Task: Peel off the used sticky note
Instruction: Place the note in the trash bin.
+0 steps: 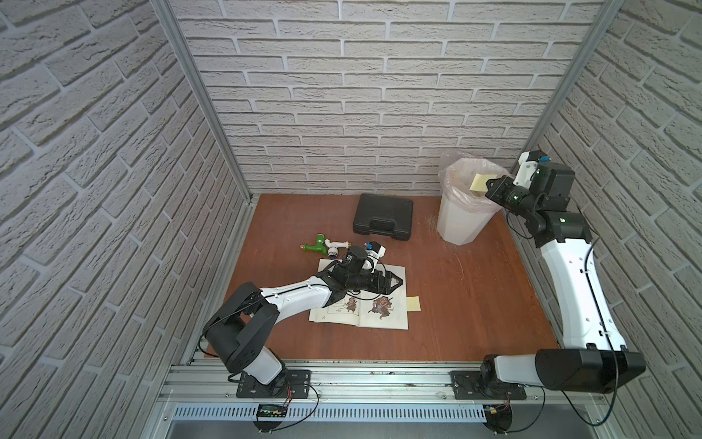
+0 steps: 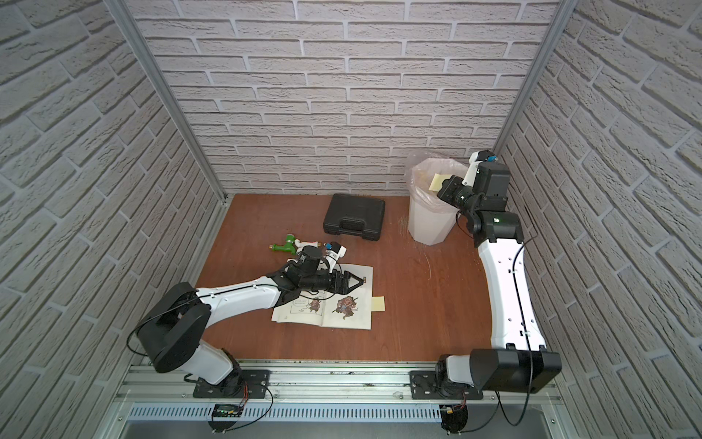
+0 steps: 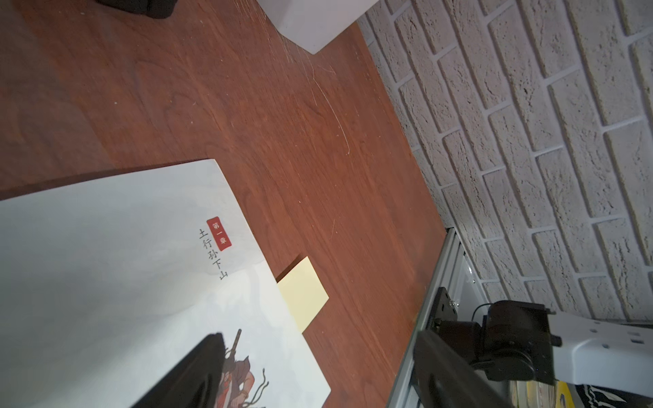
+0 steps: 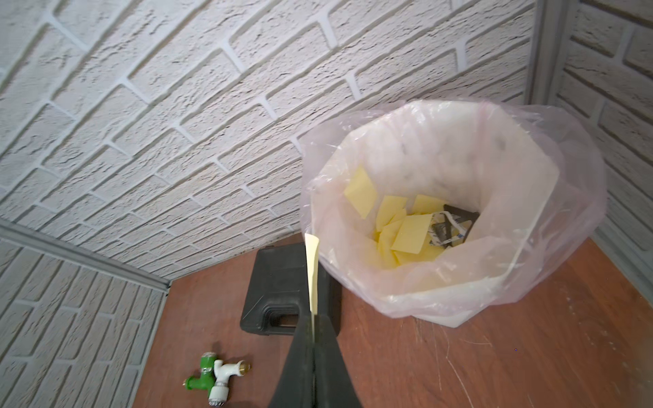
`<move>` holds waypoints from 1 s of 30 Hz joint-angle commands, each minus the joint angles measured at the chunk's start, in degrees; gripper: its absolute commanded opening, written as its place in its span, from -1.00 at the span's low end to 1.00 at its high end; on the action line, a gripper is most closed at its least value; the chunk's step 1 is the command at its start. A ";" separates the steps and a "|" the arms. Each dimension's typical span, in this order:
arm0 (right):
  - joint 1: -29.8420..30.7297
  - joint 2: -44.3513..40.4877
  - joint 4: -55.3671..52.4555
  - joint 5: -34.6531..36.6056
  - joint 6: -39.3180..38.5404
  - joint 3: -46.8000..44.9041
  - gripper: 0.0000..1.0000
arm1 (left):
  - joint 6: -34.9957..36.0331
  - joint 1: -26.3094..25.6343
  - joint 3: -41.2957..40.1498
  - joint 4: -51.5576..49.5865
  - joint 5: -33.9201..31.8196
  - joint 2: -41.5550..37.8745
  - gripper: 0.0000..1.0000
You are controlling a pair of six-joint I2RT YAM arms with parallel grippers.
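Observation:
The inner end of the jutting sticky note [image 1: 408, 303] is under the book's pages, so next my right gripper puts its note in the bin first and then raises the pages' free edge [image 1: 405, 291].
My right gripper [image 1: 489, 187] [image 2: 443, 186] [image 4: 313, 318] is shut on a yellow sticky note [image 1: 479, 183] [image 2: 437, 181] [image 4: 312, 272], held above the near rim of the lined white bin [image 1: 454, 228] [image 2: 425, 228] [image 4: 523, 282]. Several yellow notes [image 4: 410, 235] lie inside the bin. An open picture book [image 1: 391, 317] [image 2: 351, 317] [image 3: 106, 265] lies mid-table, and another yellow sticky note [image 1: 413, 303] [image 2: 378, 304] [image 3: 304, 293] sticks out from its right edge. My left gripper [image 1: 399, 282] [image 2: 362, 281] [image 3: 318, 341] hovers open over the book's right page, holding nothing.
A shut black case [image 1: 383, 216] [image 2: 354, 217] [image 4: 279, 282] lies behind the book, left of the bin. Green and white tap fittings [image 1: 326, 245] [image 2: 294, 245] [image 4: 215, 381] lie near the book's far-left corner. Brick walls close three sides.

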 commanded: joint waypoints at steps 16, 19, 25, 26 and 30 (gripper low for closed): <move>-3.38 23.10 -15.97 4.12 -4.89 28.12 -0.29 | 6.01 -2.43 -3.72 -8.66 -7.67 -12.00 0.86; -3.35 22.03 -15.41 3.87 -4.81 26.65 0.04 | 6.26 -2.50 -3.86 -9.28 -7.95 -12.73 0.86; -3.35 16.07 -11.45 -0.30 -2.37 19.33 0.35 | 7.10 -3.03 -4.27 -11.51 -9.80 -13.96 0.87; -3.30 14.58 -10.43 -1.47 -1.54 17.62 0.36 | 7.20 -3.15 -4.48 -11.91 -10.21 -14.20 0.87; -2.64 7.84 -5.48 -5.01 1.36 8.83 0.38 | 7.07 -3.17 -5.31 -13.76 -12.14 -15.25 0.88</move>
